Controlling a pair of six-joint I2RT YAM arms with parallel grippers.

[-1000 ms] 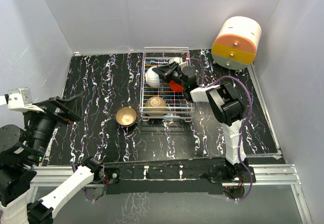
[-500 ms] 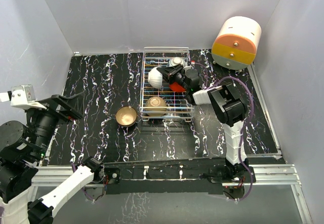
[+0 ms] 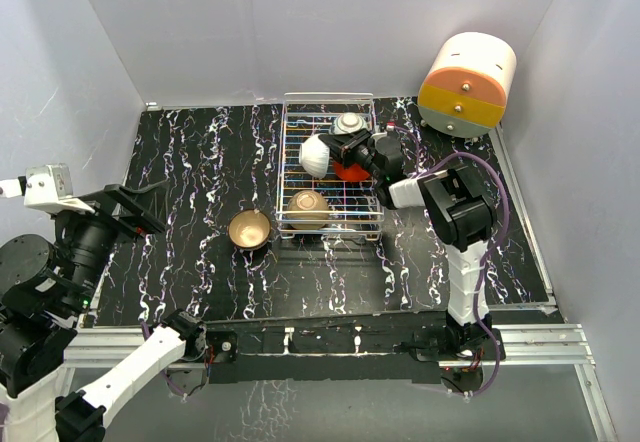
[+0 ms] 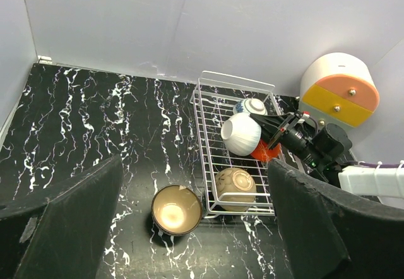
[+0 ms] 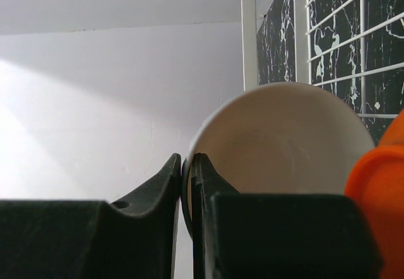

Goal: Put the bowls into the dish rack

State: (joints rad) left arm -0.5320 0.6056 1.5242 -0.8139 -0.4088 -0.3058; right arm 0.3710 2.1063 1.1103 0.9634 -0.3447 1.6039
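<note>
Next, my right gripper moves the tilted white bowl outward to the gap (image 3: 304, 127) beside the white-and-blue dish and sets it there, because its opening crowds the red-orange bowl (image 3: 353, 172).
The wire dish rack (image 3: 328, 95) stands at the back middle of the table. My right gripper (image 3: 335, 147) is shut on the rim of the white bowl (image 3: 315, 154), which hangs tilted on its side over the rack's left half. In the right wrist view the fingers of this gripper (image 5: 187, 172) pinch the white bowl's (image 5: 284, 140) wall. The red-orange bowl (image 3: 350, 170) lies in the rack just under that wrist. A tan bowl (image 3: 308, 205) sits upside down in the front of the rack. The dark brown bowl (image 3: 249, 230) stands upright on the table, left of the rack's front corner. My left gripper (image 3: 128, 212) is open, high at the far left.
A small white-and-blue dish (image 3: 349, 123) sits in the back of the rack. The cream-and-orange cylindrical box (image 3: 466, 84) stands at the back right corner. Grey walls close the table on three sides. In the left wrist view, the dark brown bowl (image 4: 177, 209) lies below between the wide fingers.
The right gripper has carried the white bowl a little to the right and toward the front of the rack. The left arm has shifted slightly and stays open.
</note>
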